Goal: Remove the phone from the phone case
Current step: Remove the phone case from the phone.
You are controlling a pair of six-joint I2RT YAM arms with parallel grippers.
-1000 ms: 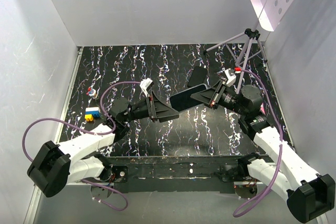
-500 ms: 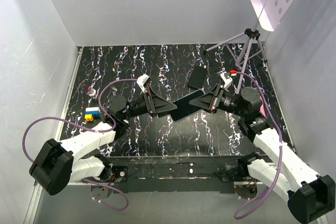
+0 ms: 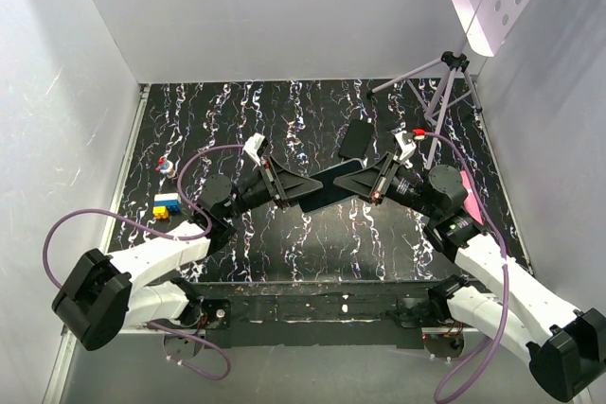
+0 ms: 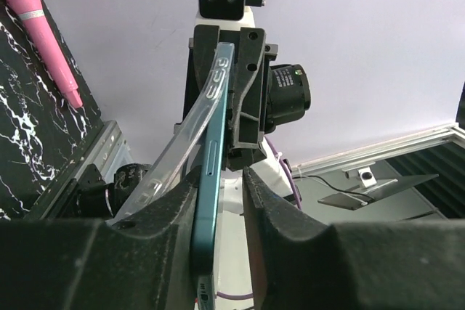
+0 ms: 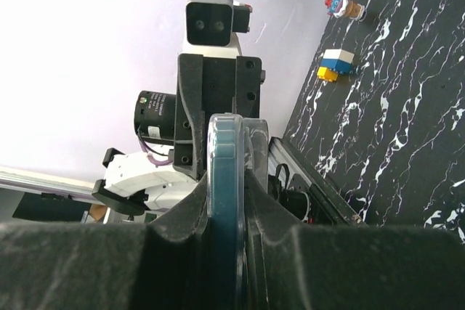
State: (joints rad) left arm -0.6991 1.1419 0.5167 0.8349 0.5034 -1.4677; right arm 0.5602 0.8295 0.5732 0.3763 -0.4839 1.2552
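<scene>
The phone and clear case together point(image 5: 236, 147) are pinched in my right gripper, so it should open and let the case go while my left gripper holds the phone's uncovered end point(image 4: 207, 230).
A teal-edged phone point(image 3: 333, 186) hangs in the air over the middle of the table, between the two grippers. Its phone case point(image 4: 178, 147) is clear plastic, not black. In the left wrist view the case bends away from the phone point(image 4: 208, 194) and passes outside one finger. My left gripper point(image 4: 220, 179) straddles the bare phone end: the phone lies against one pad, and a gap shows before the other pad. In the right wrist view my right gripper point(image 5: 227, 186) is shut on the far end, where the clear case point(image 5: 216, 152) still wraps the phone.
A second dark phone point(image 3: 356, 139) lies flat on the marbled table point(image 3: 284, 120) behind the grippers. A tripod point(image 3: 445, 92) stands at the back right. Yellow and blue blocks point(image 3: 166, 205) and a small cupcake figure point(image 3: 167, 166) sit at the left. A pink object point(image 4: 40, 27) lies by the right arm.
The left gripper's jaws have narrowed round the phone's end. Both grippers have shifted slightly and the phone now lies more level between them.
</scene>
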